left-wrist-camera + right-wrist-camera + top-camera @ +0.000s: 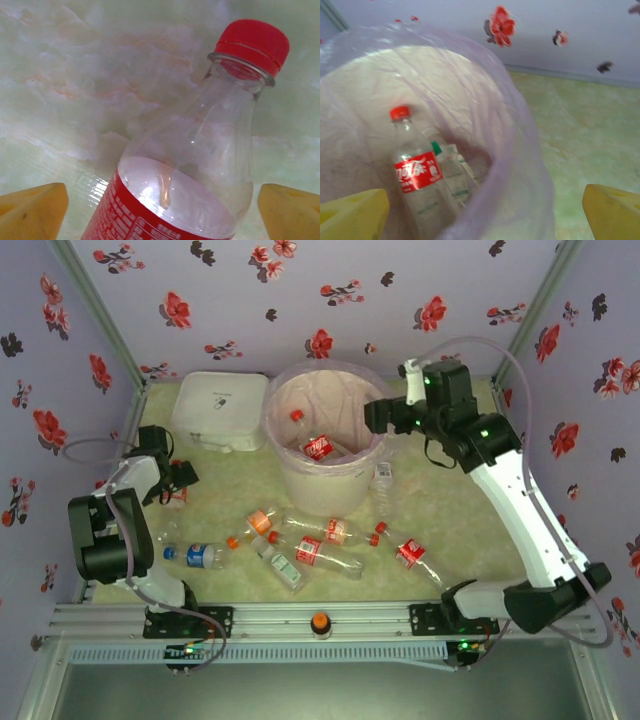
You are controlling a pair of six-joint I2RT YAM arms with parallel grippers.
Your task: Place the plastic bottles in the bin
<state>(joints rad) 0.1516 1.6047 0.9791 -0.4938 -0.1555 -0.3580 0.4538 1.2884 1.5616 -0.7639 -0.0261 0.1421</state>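
Observation:
My left gripper still needs to close on the red-cap bottle (187, 155) and carry it to the bin. The red-cap bottle should settle leaning cap up, because the red-label bottle inside (313, 440) rests that way against the bag.
In the left wrist view a clear bottle (200, 165) with a red cap and red label lies on the table between my left gripper's (162, 215) yellow fingers (32, 210), which stand wide apart. From above, that left gripper (180, 480) is at the table's left side. The bin (283, 410), a white bucket with a pink bag, holds a red-label bottle (417, 172) and a green-label one (452, 175). My right gripper (378, 418) hangs open and empty at the bin's right rim (520, 150). Several more bottles (310, 552) lie in front of the bin.
A white lidded box (220, 410) stands left of the bin. One bottle (384, 485) lies against the bin's right foot, a blue-label one (203, 556) near the left arm's base. Flowered walls close in the table on three sides.

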